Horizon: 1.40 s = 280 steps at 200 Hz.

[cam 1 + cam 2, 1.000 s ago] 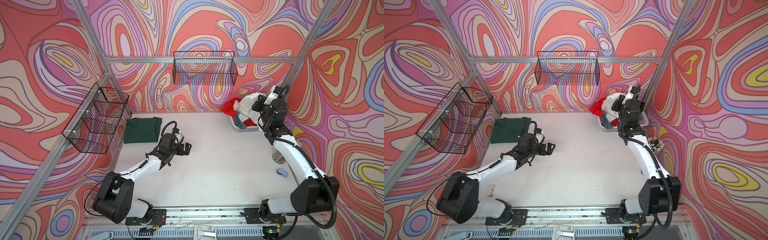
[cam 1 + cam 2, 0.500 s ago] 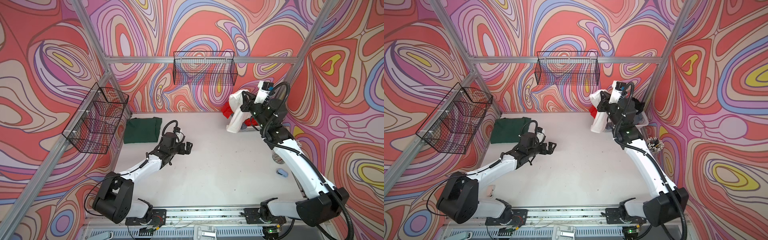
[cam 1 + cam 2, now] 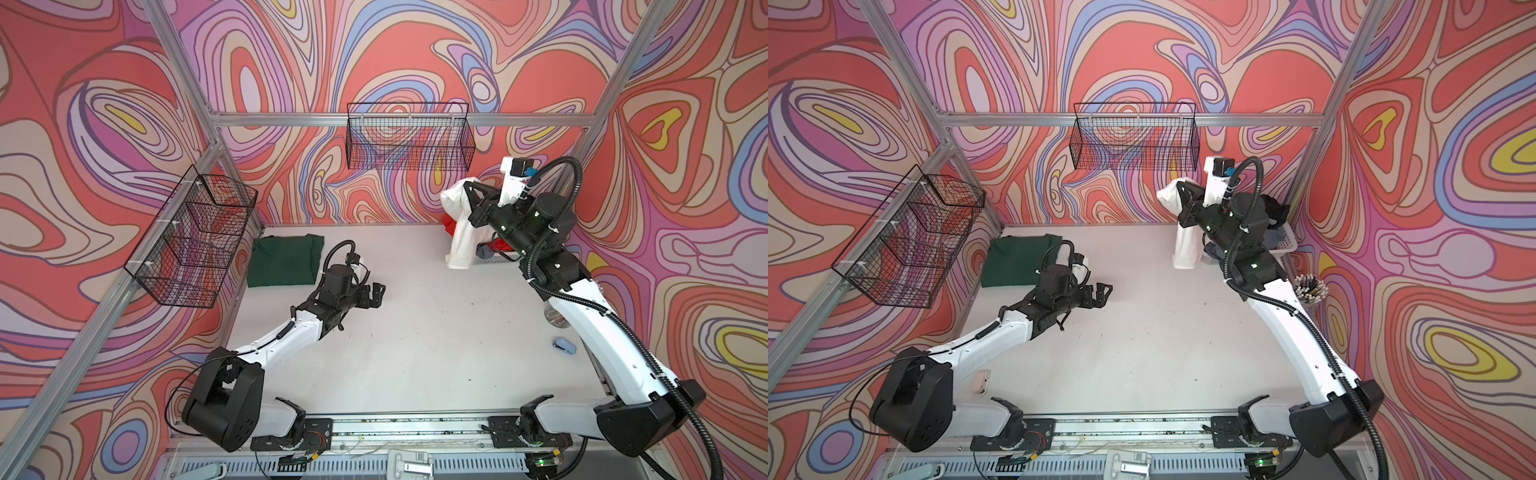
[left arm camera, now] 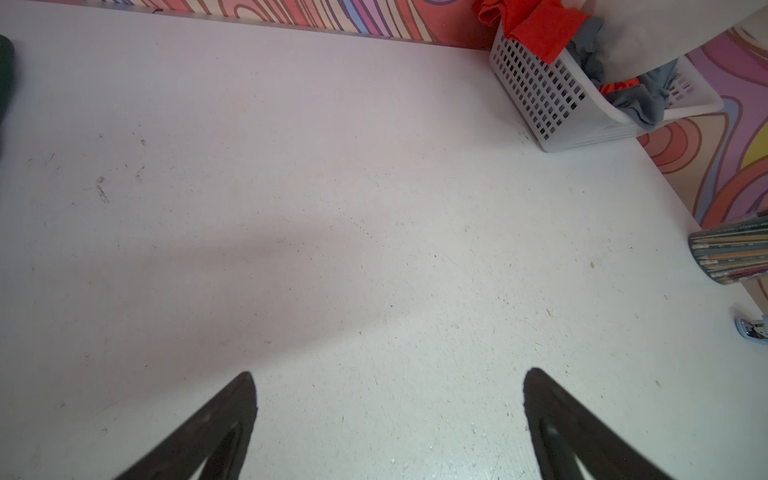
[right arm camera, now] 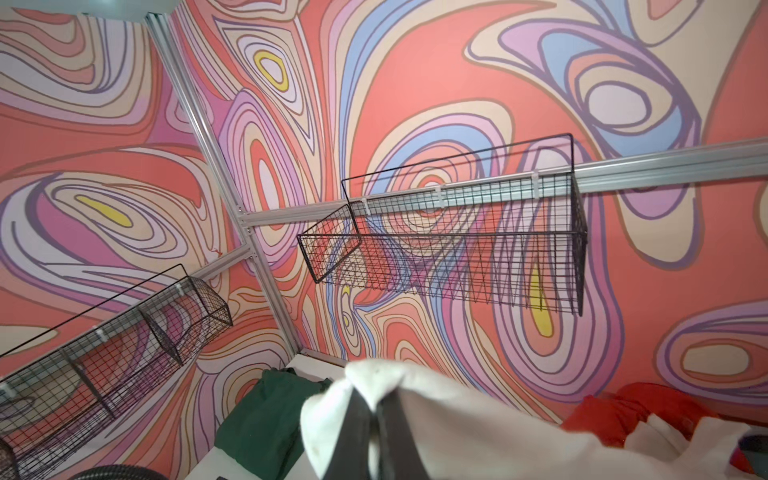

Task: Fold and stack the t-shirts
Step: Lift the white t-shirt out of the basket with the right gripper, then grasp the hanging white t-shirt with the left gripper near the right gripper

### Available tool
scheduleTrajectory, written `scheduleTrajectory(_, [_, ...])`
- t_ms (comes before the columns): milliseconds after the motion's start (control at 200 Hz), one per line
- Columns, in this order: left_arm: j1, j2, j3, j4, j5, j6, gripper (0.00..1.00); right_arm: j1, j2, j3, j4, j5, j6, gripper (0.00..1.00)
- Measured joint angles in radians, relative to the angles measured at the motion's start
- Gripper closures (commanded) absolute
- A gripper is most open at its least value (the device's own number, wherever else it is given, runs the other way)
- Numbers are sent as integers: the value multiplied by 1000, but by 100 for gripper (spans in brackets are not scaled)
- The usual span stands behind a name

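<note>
The white t-shirt hangs bunched (image 3: 456, 198) from my right gripper by the basket, so next my left gripper grabs its hanging part (image 3: 463, 246) and pulls the shirt clear for spreading.
My right gripper (image 3: 468, 189) (image 3: 1180, 188) (image 5: 374, 409) is raised high at the back right, shut on a bunched edge of the white t-shirt (image 3: 461, 245) (image 3: 1185, 249) (image 5: 478, 424). The shirt hangs clear of the table in front of the white basket (image 4: 536, 95). Red (image 4: 540, 29) and grey (image 4: 640, 99) t-shirts spill over the basket rim. A dark green t-shirt (image 3: 284, 259) (image 3: 1017, 259) (image 5: 266, 419) lies folded at the back left. Just right of it, my left gripper (image 3: 376, 293) (image 3: 1104, 291) (image 4: 388, 382) hovers low over bare table, open and empty.
Two black wire baskets hang on the walls, one at the back (image 3: 409, 137) and one on the left (image 3: 195, 237). A cup of pencils (image 3: 1310, 289) (image 4: 727, 257) and a small blue object (image 3: 564, 345) sit along the table's right edge.
My right gripper has risen from the basket and swung leftward, drawing the white t-shirt up and out so it hangs. The left arm has barely moved.
</note>
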<state>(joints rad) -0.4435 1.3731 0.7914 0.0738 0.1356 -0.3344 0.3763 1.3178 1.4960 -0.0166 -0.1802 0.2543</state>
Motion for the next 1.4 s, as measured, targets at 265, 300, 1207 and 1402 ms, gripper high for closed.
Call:
scheduleTrajectory(265, [-37,-1,43,13,23,-8,0,3,-2,9,2,-39,22,100])
scheduleTrajectory(300, [-54,-1,56,28,30,-7,0,3,-2,5,3,-43,28,100])
scheduleTrajectory(1207, [-251,459,445,654,216,-74,18,5,-7,-76,3,-95,148,100])
scheduleTrajectory(1402, [-251,542,533,689,219,-116,100,5,-33,-112,14,-97,169,100])
